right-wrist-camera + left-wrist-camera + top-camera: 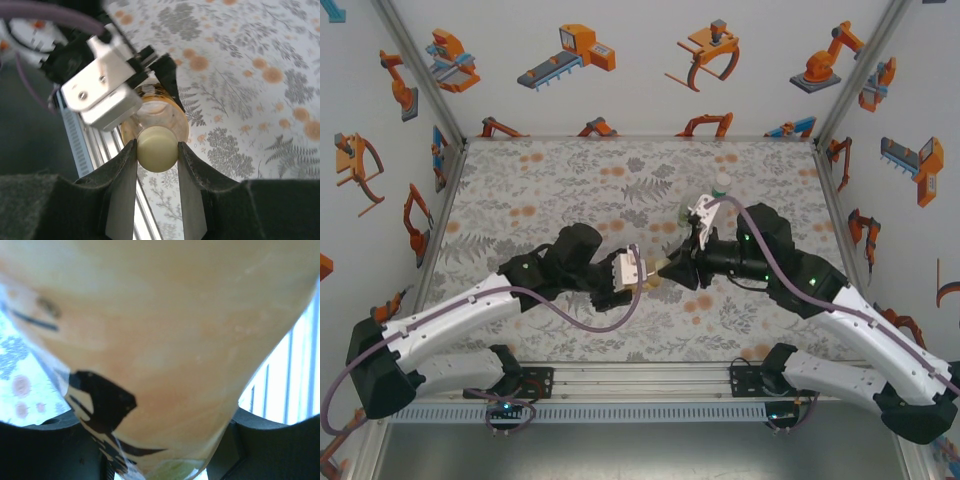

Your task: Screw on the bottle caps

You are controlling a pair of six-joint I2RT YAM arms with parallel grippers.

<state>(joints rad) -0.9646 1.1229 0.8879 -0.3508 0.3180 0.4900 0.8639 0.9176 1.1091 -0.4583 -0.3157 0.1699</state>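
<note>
My right gripper's fingers have the cap [157,149] between them, straight on the bottle's neck [159,123], so I should keep turning the cap until the wrist's turn ends, then let go.
The amber-yellow bottle [165,340] is held off the table, lying toward the right arm, with my left gripper [160,462] shut around its body. In the top view this bottle [649,280] hangs between the two grippers, in front of the table's middle. A cream-white bottle cap [157,148] sits on the bottle's neck [155,117]. My right gripper [157,150] is shut on that cap, one finger pressed on each side. From above, the right gripper [670,268] meets the left gripper [630,270] tip to tip.
Two more bottles stand behind the right arm: a clear one with a white cap [722,184] and a squat greenish one [683,212], partly hidden by the wrist. The floral table cover [540,190] lies bare at left and back. A metal rail [640,375] edges the near side.
</note>
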